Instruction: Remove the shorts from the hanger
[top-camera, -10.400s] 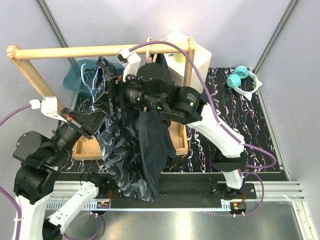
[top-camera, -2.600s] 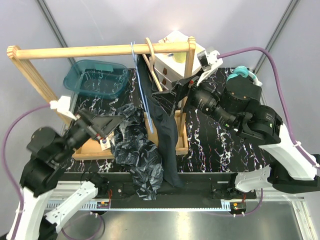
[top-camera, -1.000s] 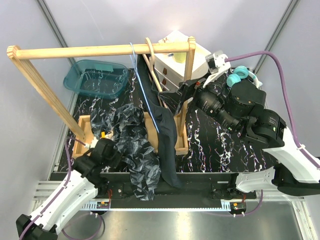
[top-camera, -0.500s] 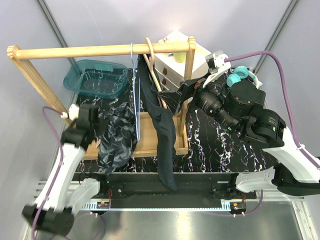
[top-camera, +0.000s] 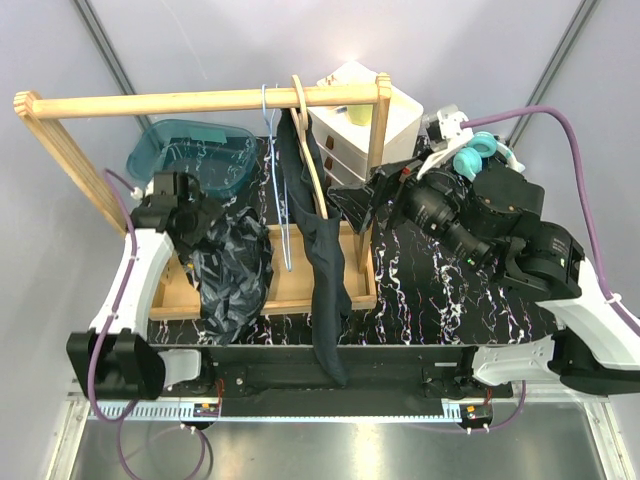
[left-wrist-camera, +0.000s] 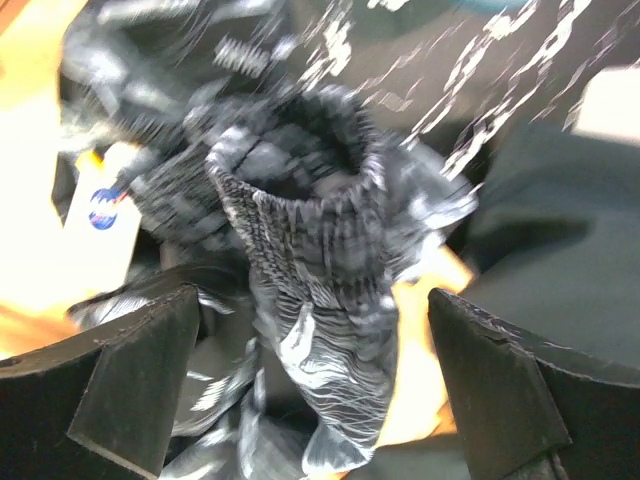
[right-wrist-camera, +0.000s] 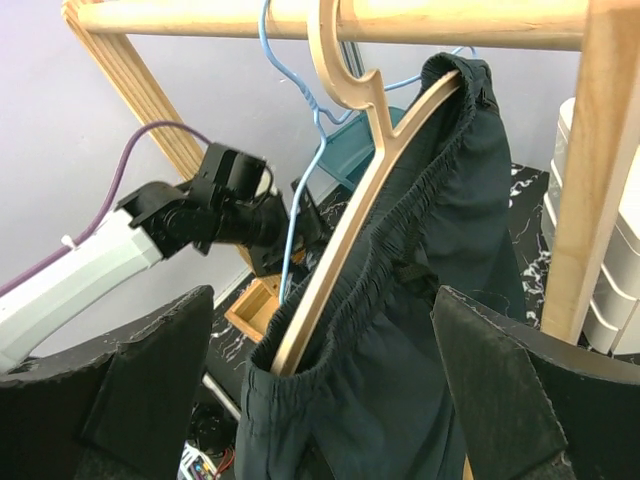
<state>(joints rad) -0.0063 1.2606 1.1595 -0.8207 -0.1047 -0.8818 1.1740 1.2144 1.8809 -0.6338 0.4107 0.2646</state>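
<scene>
The grey patterned shorts (top-camera: 236, 270) are bunched up over the wooden tray, short of the teal bin (top-camera: 222, 160). My left gripper should grab them, raise them high and lower them into the bin.
The grey patterned shorts (top-camera: 232, 268) lie bunched over the wooden tray (top-camera: 298, 292), off the bare blue wire hanger (top-camera: 281, 190) on the rail. My left gripper (top-camera: 190, 215) hovers just above them, jaws open; in the left wrist view the shorts (left-wrist-camera: 310, 270) sit loose between the wide fingers (left-wrist-camera: 130, 380), untouched. Dark navy shorts (top-camera: 326, 270) hang on the wooden hanger (top-camera: 310, 150). My right gripper (top-camera: 362, 200) stands open just right of them; its view shows the wooden hanger (right-wrist-camera: 350, 230) and the navy waistband (right-wrist-camera: 420, 300) ahead, apart from the fingers (right-wrist-camera: 510, 400).
A wooden rail (top-camera: 200, 101) on a frame spans the back. Behind the left gripper stands a teal bin (top-camera: 190, 150). White drawers (top-camera: 350, 110) are at the back centre and teal headphones (top-camera: 482, 155) at the back right. The navy shorts' leg hangs over the table's front edge.
My left arm swung back and left with the patterned shorts, then its jaws opened and the shorts dropped onto the tray. The right arm moved well to the right.
</scene>
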